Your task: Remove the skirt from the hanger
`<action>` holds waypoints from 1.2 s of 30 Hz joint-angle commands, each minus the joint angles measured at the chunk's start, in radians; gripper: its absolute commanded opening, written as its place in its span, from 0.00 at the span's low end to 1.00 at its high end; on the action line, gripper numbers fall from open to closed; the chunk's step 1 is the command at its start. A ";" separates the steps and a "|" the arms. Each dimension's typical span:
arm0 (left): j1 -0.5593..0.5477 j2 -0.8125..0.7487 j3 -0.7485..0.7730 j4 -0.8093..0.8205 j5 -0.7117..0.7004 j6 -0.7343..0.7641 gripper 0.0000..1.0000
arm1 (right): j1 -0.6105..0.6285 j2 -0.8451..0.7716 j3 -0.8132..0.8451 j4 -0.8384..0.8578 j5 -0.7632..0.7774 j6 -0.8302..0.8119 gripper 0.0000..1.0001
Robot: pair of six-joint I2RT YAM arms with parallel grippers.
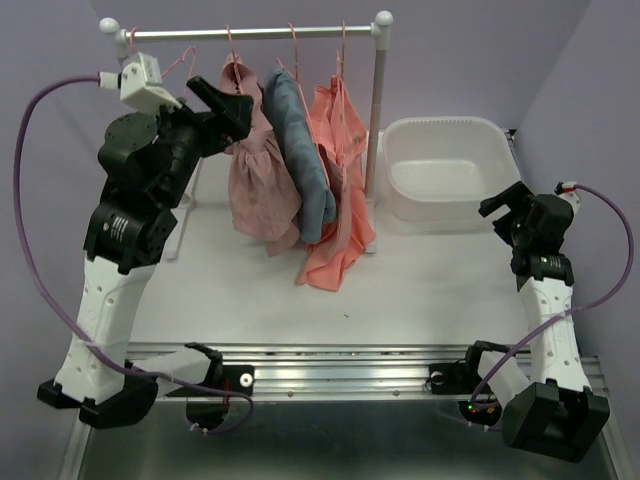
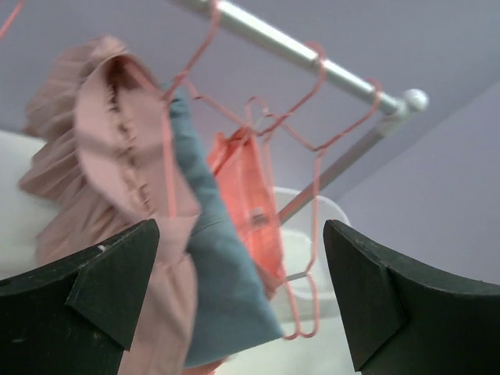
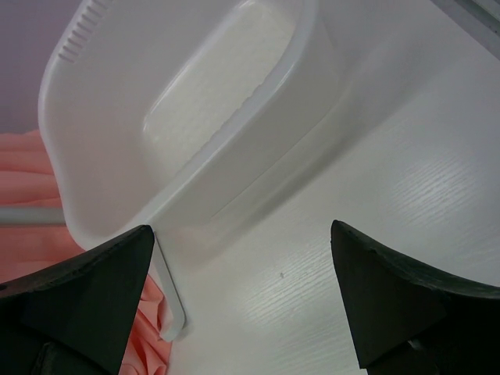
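I go on moving my open left gripper toward the hanger's neck (image 1: 342, 62) until the fingers close there, because the coral garment's hanger (image 1: 341, 84) hangs clear beside the rack's post.
A dusty pink dress (image 1: 260, 175) with a gathered waist hangs on a pink wire hanger (image 1: 232, 50) at the left of the rail (image 1: 250, 33). In the left wrist view the dress (image 2: 94, 164) fills the left side, with its hanger wire (image 2: 168, 133) running down across it. My left gripper (image 1: 222, 108) is open, raised beside the dress's top on its left and holding nothing; the wrist view shows its gripper (image 2: 242, 297) spread wide. My right gripper (image 1: 508, 205) is open and empty, low by the basin, seen also in its wrist view (image 3: 242, 305).
A blue garment (image 1: 302, 150) and a coral garment (image 1: 340, 200) hang right of the dress on their own hangers. The rack's right post (image 1: 378, 100) stands beside a white basin (image 1: 445, 125). The basin's rim (image 3: 234, 133) shows in the right wrist view.
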 commanded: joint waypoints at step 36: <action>-0.354 0.865 0.723 0.164 -0.291 0.417 0.85 | -0.001 0.064 -0.014 0.063 0.039 -0.027 1.00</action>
